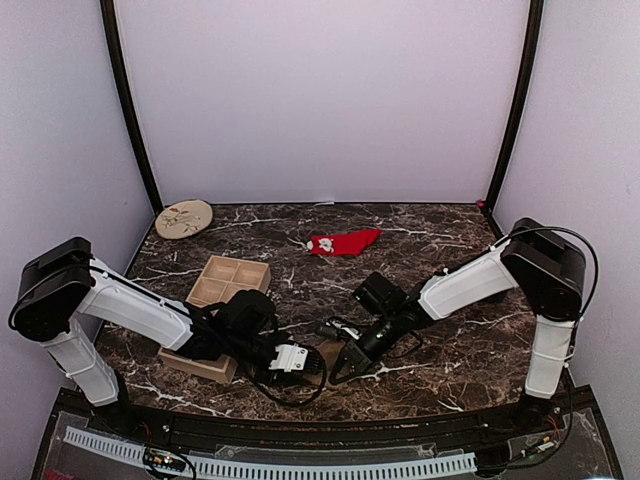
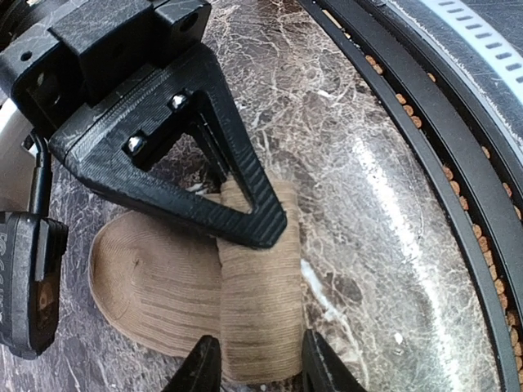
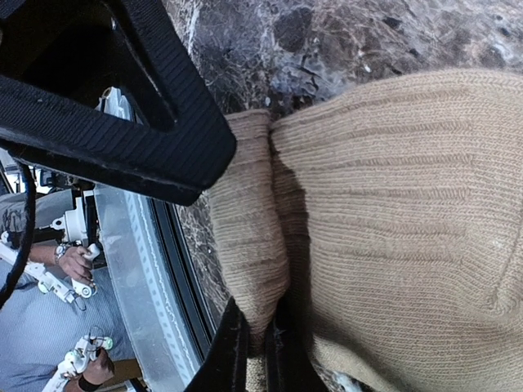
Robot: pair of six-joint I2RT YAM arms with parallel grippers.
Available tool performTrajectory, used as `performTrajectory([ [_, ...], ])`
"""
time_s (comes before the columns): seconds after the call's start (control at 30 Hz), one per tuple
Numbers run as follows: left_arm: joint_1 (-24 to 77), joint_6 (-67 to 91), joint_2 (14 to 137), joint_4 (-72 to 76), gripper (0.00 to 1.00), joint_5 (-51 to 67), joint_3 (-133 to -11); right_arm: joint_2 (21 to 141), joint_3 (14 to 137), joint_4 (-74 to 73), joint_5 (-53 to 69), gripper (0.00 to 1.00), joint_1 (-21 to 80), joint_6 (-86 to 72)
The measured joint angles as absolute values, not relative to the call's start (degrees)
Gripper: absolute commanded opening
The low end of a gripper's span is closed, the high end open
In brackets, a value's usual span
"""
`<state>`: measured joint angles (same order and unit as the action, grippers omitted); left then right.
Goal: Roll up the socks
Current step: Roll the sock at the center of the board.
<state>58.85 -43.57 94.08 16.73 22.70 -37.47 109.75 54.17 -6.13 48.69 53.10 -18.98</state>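
The tan roll's end (image 3: 258, 296) has my right gripper leaning far over at it, so my left gripper should hold the roll's opposite end (image 2: 261, 353) while my right gripper opens and grips again.
The tan sock (image 2: 155, 282) lies flat near the table's front edge, one end rolled into a tube (image 2: 257, 310). In the top view only a bit of it (image 1: 329, 350) shows between the two grippers. My left gripper (image 2: 261, 371) is open, its fingertips on either side of the roll's end. My right gripper (image 3: 257, 351) is shut, pinching a fold of the tan sock (image 3: 392, 212); one of its fingers (image 2: 245, 196) rests over the roll. In the top view the left gripper (image 1: 316, 360) and right gripper (image 1: 346, 360) meet tip to tip. The red sock (image 1: 343, 242) lies flat at the back centre.
A wooden compartment tray (image 1: 228, 282) sits at the left, partly under my left arm. A round tan disc (image 1: 184, 218) lies in the back left corner. The black front rail (image 2: 425, 163) runs close to the tan sock.
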Motion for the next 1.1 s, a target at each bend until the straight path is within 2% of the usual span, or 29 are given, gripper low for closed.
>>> performTrajectory([
  [0.67, 59.1, -45.5, 97.5, 15.7, 0.36, 24.7, -38.8, 110.5, 54.5, -6.3, 50.1, 0.00, 53.1, -19.1],
  [0.73, 59.2, -45.7, 98.1, 15.5, 0.32, 24.8, -39.4, 110.5, 54.5, -6.5, 50.2, 0.00, 53.1, -19.1],
  [1.0, 59.2, -46.8, 99.8, 14.0, 0.08, 25.3, -41.8, 110.7, 54.5, -7.2, 50.8, 0.00, 53.1, -19.1],
  [1.03, 59.2, -47.0, 100.0, 13.4, 0.06, 25.7, -42.2, 110.7, 54.6, -7.4, 51.0, 0.01, 53.1, -19.0],
  [1.1, 59.2, -47.7, 100.4, 12.2, 0.04, 26.4, -43.1, 110.7, 54.7, -7.9, 51.0, 0.11, 53.0, -18.9],
])
